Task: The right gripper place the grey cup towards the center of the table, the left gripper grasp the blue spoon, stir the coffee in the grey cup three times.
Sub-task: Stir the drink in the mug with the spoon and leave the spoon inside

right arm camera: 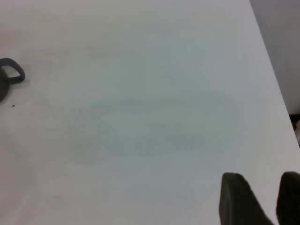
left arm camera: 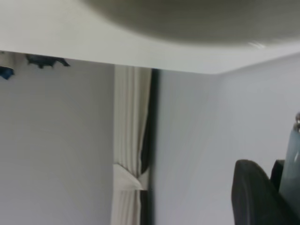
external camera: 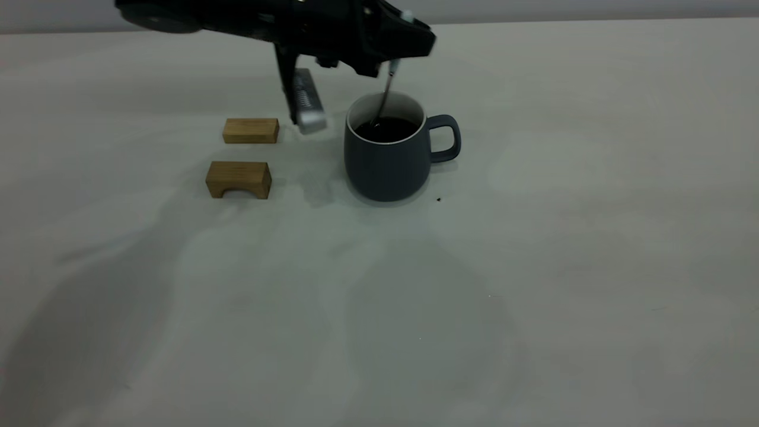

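Note:
The blue spoon's tip (external camera: 375,124) hardly dips into the coffee. My left gripper should come down again and push the spoon deeper into the grey cup (external camera: 388,131) before letting go.
The grey cup (external camera: 385,160) stands near the middle of the table (external camera: 533,267), its handle (right arm camera: 11,70) pointing right. Dark coffee (external camera: 386,128) fills it. My left gripper (external camera: 394,56) hovers just above the cup, shut on the blue spoon (external camera: 386,95), which hangs steeply down with its bowl dipped in the coffee. In the left wrist view the spoon's pale handle (left arm camera: 293,159) rises beside one dark finger (left arm camera: 253,197). My right gripper (right arm camera: 265,197) is out of the exterior view, over bare table far to the cup's right, open and holding nothing.
Two small wooden blocks (external camera: 251,130) (external camera: 238,179) lie left of the cup. The left arm's silver-tipped camera module (external camera: 308,101) hangs between them and the cup. A tiny dark speck (external camera: 439,199) sits by the cup's base. The table's right edge (right arm camera: 276,93) runs near the right gripper.

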`<state>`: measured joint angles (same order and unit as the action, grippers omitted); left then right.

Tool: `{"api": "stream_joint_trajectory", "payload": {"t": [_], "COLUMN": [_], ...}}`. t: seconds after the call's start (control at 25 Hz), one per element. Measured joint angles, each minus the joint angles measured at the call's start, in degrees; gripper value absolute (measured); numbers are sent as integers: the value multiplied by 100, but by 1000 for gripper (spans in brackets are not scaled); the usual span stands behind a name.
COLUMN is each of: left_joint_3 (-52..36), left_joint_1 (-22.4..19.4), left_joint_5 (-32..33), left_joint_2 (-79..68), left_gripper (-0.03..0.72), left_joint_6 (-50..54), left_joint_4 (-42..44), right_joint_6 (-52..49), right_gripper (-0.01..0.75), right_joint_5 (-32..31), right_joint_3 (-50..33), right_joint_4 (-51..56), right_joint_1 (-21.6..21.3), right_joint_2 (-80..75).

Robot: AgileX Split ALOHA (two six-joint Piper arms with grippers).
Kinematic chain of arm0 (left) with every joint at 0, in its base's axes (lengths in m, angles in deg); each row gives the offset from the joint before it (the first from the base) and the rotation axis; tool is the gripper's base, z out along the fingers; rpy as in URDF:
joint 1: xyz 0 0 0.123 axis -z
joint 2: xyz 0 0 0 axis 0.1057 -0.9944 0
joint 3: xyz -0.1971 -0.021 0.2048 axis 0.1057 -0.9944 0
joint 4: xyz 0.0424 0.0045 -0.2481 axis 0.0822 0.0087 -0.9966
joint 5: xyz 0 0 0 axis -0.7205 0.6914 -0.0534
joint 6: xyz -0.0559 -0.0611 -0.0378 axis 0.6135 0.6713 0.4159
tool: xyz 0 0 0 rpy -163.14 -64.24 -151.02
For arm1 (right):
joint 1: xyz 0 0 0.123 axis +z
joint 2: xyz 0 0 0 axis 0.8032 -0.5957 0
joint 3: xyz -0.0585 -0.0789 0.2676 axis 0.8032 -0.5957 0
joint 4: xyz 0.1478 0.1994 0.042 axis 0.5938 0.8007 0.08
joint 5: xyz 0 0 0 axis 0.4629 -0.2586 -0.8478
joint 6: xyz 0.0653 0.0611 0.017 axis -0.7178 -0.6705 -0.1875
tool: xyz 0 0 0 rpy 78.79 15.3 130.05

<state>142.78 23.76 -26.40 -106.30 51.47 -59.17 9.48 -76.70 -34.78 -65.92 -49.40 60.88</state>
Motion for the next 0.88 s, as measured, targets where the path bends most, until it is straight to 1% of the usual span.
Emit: {"api": "stream_joint_trajectory", "payload": {"t": [0.2,0.4,0.56,0.72,0.88], "left_joint_3": [5,5,5,5,5], "left_joint_1": [281,319,214,-15,-225], "left_joint_5": [46,266,499,783,828], "left_joint_2": [-157,-169,-169,-169,-169], "left_gripper": [110,108,108,108,108], "left_joint_6": [0,0,0,0,0], "left_joint_4": [0,43,193,466,538], "right_joint_6": [0,0,0,0,0], "right_gripper": [239,239,239,239,239], "right_joint_5": [0,0,0,0,0], "right_joint_3": [0,0,0,0,0], "right_joint_4": [-5,-5,-5,-5,-5], "right_joint_1": [0,0,0,0,0], "right_joint_2": [0,0,0,0,0]}}
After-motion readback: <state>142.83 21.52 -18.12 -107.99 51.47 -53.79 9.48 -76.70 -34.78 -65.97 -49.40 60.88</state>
